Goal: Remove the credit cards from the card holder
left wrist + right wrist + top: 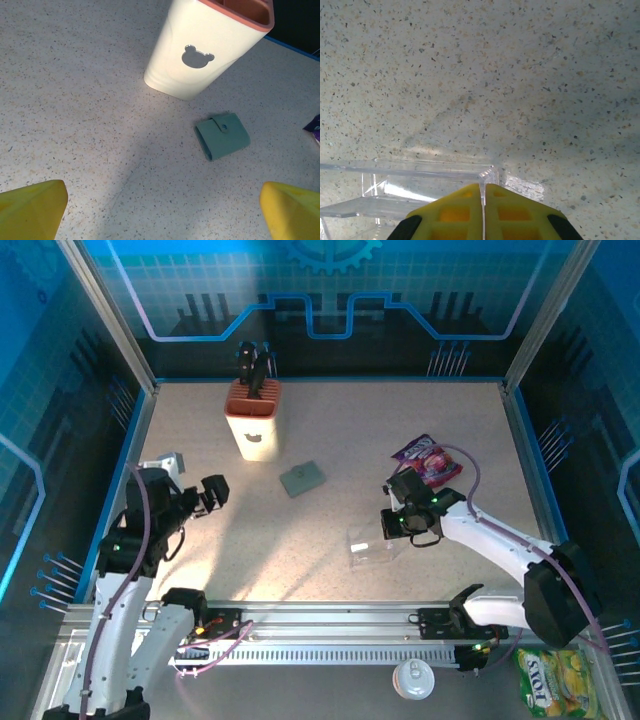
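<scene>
My right gripper is holding the clear box's side between its fingers, and the space beside the card holder is open, so I should carry on there and release the box.
The card holder is a small grey-green wallet lying flat and snapped closed on the speckled table, also in the left wrist view. The credit cards are hidden. My left gripper hovers left of the holder, well apart from it. It is open, its yellow fingertips spread wide over bare table. My right gripper is low at centre right. Its yellow fingers are shut on the thin upright wall of a clear plastic box.
A white knife block with an orange rim stands behind the holder. A purple snack packet lies beside the right arm. The clear plastic box sits in front of centre. A yellow packet and a white lid lie beyond the near rail.
</scene>
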You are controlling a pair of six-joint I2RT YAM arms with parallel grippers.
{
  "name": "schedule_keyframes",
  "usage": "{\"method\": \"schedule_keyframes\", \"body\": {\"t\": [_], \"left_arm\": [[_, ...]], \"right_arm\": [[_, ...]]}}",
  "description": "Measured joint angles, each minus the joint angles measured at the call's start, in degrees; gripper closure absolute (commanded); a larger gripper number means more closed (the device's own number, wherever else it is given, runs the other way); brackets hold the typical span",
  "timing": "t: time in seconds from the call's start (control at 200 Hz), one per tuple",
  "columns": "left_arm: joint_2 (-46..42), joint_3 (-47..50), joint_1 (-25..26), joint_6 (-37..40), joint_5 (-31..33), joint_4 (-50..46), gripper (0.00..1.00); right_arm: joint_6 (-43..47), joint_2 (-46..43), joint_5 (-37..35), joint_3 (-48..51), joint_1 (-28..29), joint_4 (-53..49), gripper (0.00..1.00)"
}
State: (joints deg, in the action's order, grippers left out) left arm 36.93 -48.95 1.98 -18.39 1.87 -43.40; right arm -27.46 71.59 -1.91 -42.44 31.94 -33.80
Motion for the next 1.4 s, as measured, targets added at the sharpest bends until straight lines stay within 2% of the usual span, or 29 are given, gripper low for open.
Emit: {"method": "schedule_keyframes", "body": {"t": [0.355,0.981,1.396], "left_arm": [[0.24,0.92,0.00,-1.20,-0.20,-0.04,0.01],[0.24,1.22,0.00,-1.22,-0.37,-0.04,0.01],[0.31,1.22,1.27,-1.22,-0.44,-0.04,0.01]], "right_arm": [[-1.33,0.72,-4.59,-5.88,-0.15,-4.50,0.93],[-1.57,25.97,-5.05,-32.52,-7.67,-3.67,0.94],[-4.52,35.65,-5.40,-37.90,-8.46,-2.80,0.95]]}}
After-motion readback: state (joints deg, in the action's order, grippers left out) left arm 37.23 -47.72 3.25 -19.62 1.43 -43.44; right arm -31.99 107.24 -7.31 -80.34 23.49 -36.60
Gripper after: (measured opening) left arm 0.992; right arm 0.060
